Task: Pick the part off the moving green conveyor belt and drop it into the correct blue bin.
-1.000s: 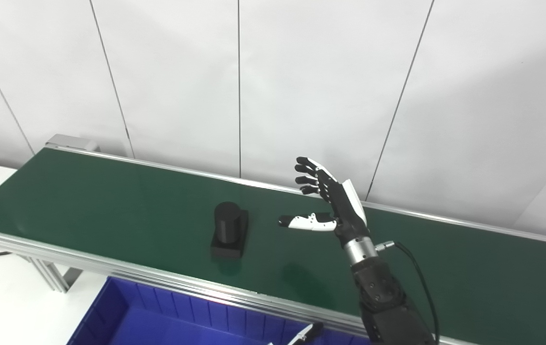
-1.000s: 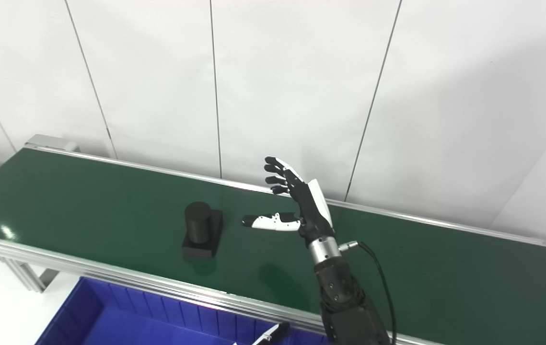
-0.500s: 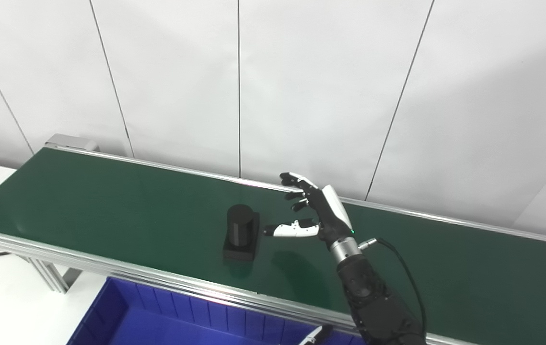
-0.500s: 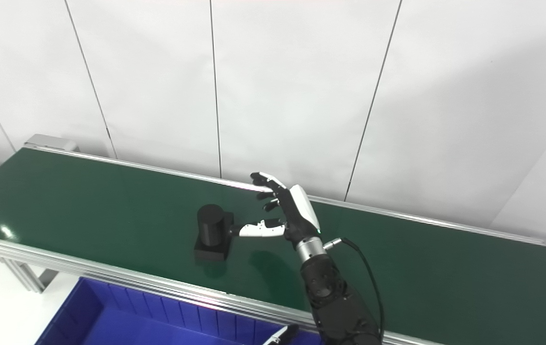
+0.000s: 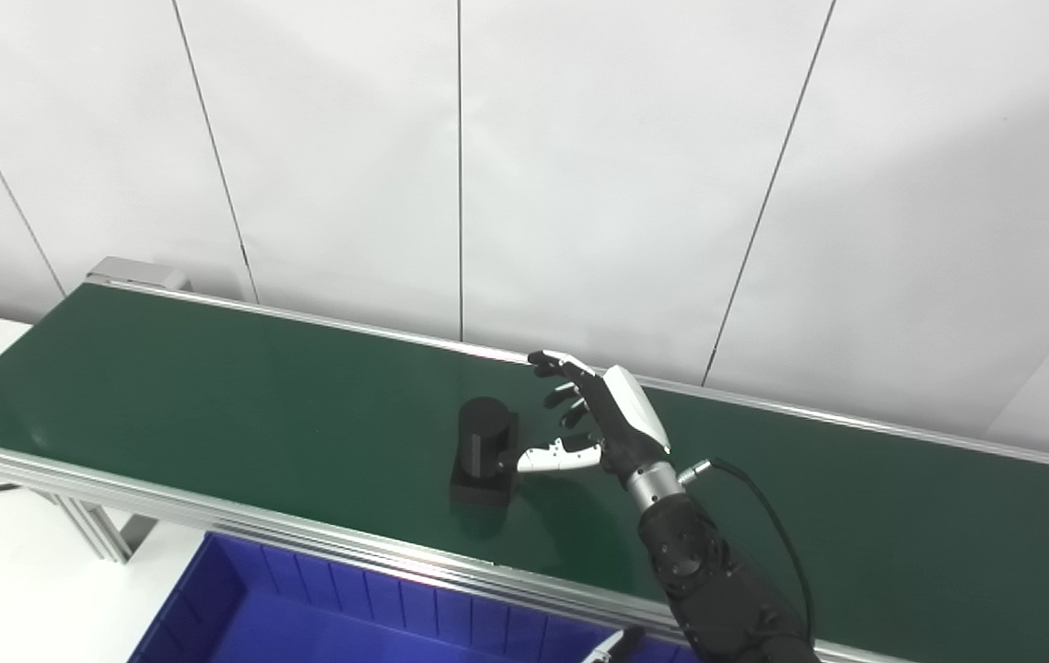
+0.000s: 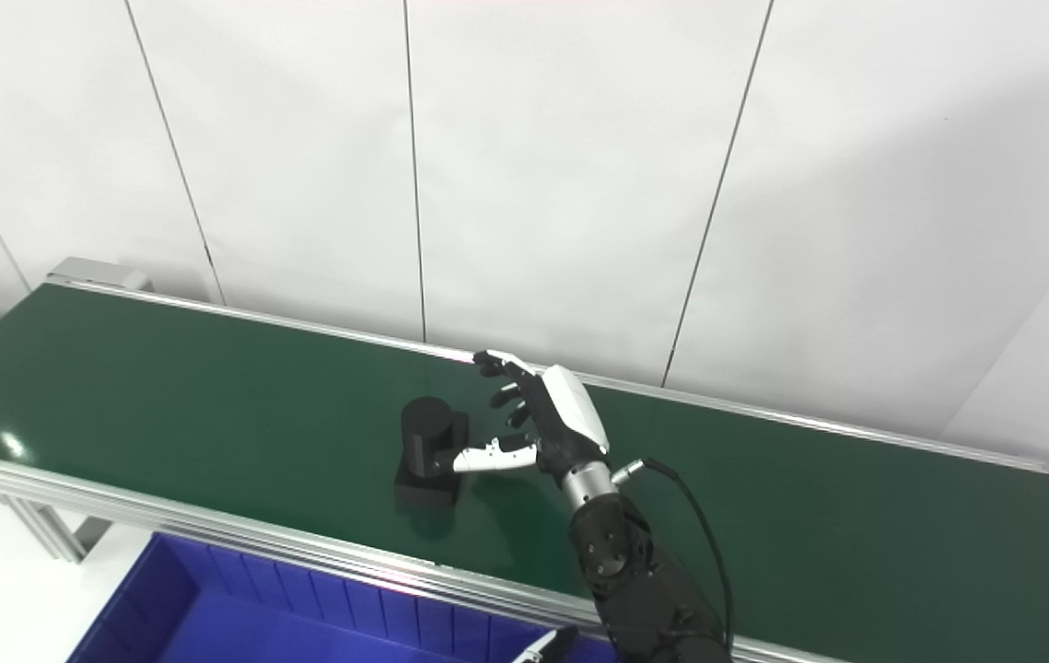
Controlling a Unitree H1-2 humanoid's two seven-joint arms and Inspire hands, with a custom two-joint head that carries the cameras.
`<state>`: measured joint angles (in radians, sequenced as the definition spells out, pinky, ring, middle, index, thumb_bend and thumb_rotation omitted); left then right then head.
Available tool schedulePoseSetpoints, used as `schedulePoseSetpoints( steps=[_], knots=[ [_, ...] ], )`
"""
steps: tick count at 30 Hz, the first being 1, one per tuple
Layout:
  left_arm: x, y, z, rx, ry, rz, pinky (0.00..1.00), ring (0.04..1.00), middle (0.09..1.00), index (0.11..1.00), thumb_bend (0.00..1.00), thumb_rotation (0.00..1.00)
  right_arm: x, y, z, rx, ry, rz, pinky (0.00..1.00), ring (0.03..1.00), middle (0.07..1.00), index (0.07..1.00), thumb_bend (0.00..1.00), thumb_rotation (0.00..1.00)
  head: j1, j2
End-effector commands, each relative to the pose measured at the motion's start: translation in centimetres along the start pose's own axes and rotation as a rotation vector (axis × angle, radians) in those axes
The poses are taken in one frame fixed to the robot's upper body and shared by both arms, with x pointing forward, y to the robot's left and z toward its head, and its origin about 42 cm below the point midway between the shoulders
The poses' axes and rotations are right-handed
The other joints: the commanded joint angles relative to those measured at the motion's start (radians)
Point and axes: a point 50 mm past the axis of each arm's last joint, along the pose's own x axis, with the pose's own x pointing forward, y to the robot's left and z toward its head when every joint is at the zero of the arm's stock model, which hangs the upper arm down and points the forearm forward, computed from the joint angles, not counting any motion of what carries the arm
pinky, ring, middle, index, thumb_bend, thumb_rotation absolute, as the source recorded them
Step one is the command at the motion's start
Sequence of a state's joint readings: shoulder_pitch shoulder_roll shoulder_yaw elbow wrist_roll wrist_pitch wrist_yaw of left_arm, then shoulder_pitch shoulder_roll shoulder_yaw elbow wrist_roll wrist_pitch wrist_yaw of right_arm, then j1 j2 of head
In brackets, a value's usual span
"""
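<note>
The black cylinder (image 5: 483,437) goes straight into its square base (image 5: 481,494), so the square base will come up and tip together with it when the robot lifts by the cylinder.
A black part (image 5: 484,448), a cylinder standing on a square base, rides upright on the green conveyor belt (image 5: 211,387) about midway across its width. My right hand (image 5: 600,419) hovers open just right of it, fingers spread above the belt. Its white thumb (image 5: 553,456) points left, and the tip reaches the part's right side; the fingers are not around the part. At the bottom edge a single black-and-white fingertip (image 5: 613,644) pokes into view over the bin; the rest of that hand is hidden.
A blue bin (image 5: 303,617) with a ribbed wall sits below the belt's front rail (image 5: 238,525). White wall panels stand right behind the belt's far rail (image 5: 349,322). A white tabletop (image 5: 8,589) lies at the lower left.
The part has ridden to the right along the belt. My right hand has dropped lower and shifted left, so its thumb tip now meets the part.
</note>
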<state>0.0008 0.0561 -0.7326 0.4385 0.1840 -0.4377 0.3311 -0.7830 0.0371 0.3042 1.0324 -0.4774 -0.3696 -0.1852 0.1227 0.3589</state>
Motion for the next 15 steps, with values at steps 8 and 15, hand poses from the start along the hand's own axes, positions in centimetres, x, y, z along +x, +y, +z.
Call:
schedulePoseSetpoints(
  steps=[8, 15],
  knots=[
    [0.6, -0.8, 1.7, -0.032, -0.081, 0.014, 0.86, 0.926, 0.940, 0.947, 1.00, 0.91, 1.4, 0.2, 2.1, -0.048, -0.054, -0.002, 0.50, 0.649, 0.790, 0.801, 1.00, 0.36, 0.006, 0.010],
    [0.5, -1.0, 2.0, -0.032, -0.090, 0.014, 0.87, 0.927, 0.940, 0.942, 1.00, 0.91, 0.7, 1.3, 1.2, -0.066, -0.031, 0.023, 0.49, 0.625, 0.764, 0.780, 1.00, 0.38, 0.008, 0.015]
  ],
)
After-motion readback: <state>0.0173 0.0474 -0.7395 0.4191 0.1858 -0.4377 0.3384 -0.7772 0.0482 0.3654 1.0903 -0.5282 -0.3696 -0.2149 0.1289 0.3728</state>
